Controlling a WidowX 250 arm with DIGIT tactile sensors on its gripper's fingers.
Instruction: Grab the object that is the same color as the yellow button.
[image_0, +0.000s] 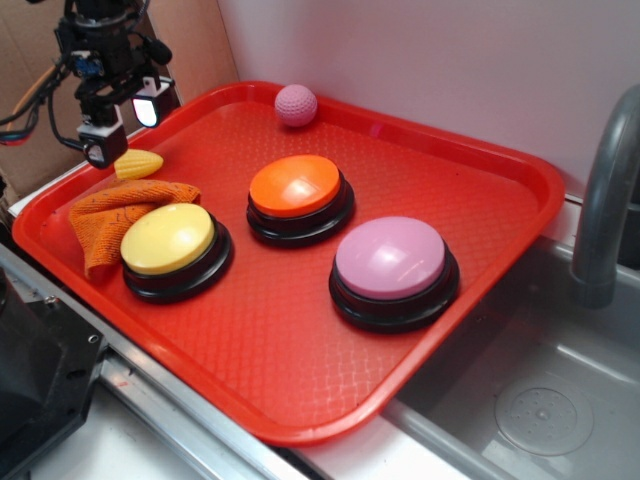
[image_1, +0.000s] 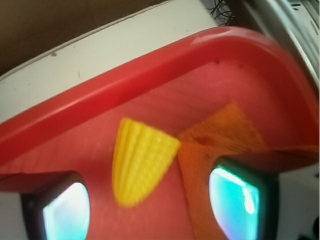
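Observation:
Only one corner of the yellow corn toy (image_0: 139, 164) touches the orange cloth's edge (image_1: 181, 144). The corn toy will therefore come away from the cloth when I lift.
The small yellow ridged corn toy (image_0: 138, 164) lies on the red tray (image_0: 300, 330) near its far left rim, beside the orange cloth (image_0: 110, 215). The pale-yellow button (image_0: 168, 238) on a black base sits in front of the cloth. My gripper (image_0: 127, 125) hangs open just above and behind the corn toy, empty. In the wrist view the corn toy (image_1: 140, 160) lies on the tray between and just ahead of my two open fingers (image_1: 65, 212), not touched by either; my gripper (image_1: 150, 210) is spread wide.
An orange button (image_0: 297, 188) and a pink-purple button (image_0: 392, 260) stand mid-tray. A pink dimpled ball (image_0: 296, 104) rests at the far rim. A sink (image_0: 540, 400) and grey faucet (image_0: 605, 190) are to the right. The orange cloth (image_1: 225, 135) touches the corn toy's side.

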